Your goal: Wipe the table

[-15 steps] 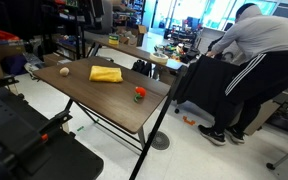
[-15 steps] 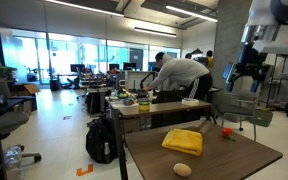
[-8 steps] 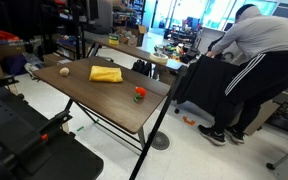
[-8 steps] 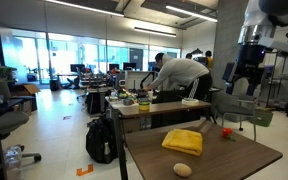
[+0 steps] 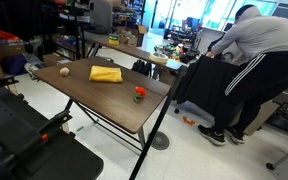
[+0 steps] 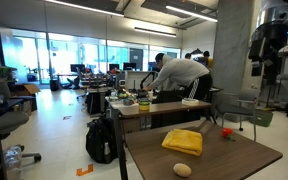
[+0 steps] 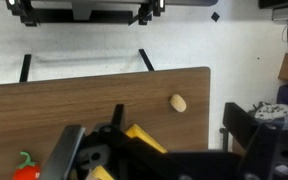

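The small beige oval is on the surface that the yellow cloth has to wipe, so next I carry it toward the red object's end with my gripper first.
A yellow cloth (image 5: 106,73) lies on the brown wooden table (image 5: 114,105), also seen in an exterior view (image 6: 182,141) and partly behind the gripper body in the wrist view (image 7: 144,138). My gripper (image 6: 262,60) hangs high above the table, far from the cloth. In the wrist view the gripper (image 7: 164,150) is open and empty, its dark fingers (image 7: 69,155) wide apart. A red object with a green top (image 5: 139,94) and a small beige oval (image 5: 64,71) also lie on the table.
A person in a grey hoodie (image 5: 254,45) bends over beside a black chair (image 5: 199,85) past the table's far end. A cluttered second table (image 6: 144,105) and a black backpack (image 6: 102,140) stand behind. Black equipment (image 5: 24,140) sits by the near corner.
My gripper has risen and moved away to the right in the exterior view. The cloth and the other objects have not moved.
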{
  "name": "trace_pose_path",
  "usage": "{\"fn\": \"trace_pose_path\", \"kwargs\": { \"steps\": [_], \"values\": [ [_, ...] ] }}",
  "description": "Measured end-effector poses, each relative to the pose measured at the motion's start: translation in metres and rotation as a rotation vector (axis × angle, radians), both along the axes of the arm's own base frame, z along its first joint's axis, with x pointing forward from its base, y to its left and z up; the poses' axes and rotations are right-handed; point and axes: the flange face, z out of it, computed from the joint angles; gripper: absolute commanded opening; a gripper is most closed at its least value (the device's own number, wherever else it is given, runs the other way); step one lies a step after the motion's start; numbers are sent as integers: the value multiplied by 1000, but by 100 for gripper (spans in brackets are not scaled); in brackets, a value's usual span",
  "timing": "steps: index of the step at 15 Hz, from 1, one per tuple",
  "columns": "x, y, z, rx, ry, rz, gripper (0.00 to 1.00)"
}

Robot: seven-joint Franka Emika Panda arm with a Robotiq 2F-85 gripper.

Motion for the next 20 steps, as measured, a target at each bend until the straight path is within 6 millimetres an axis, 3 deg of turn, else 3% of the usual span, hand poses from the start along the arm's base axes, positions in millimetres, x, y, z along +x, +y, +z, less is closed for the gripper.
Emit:
{"fn": "trace_pose_path", "kwargs": {
  "steps": [2,8,11,14,20],
  "values": [
    [-2,-6,0,6,21,-7,100],
    [-2,1,-1,6,23,6,100],
    [8,6,-13,-6,9,-13,100],
    [38,31,-50,-41,-16,-40,100],
    [105,83,-171,-212,-108,-78,100]
  ]
}}
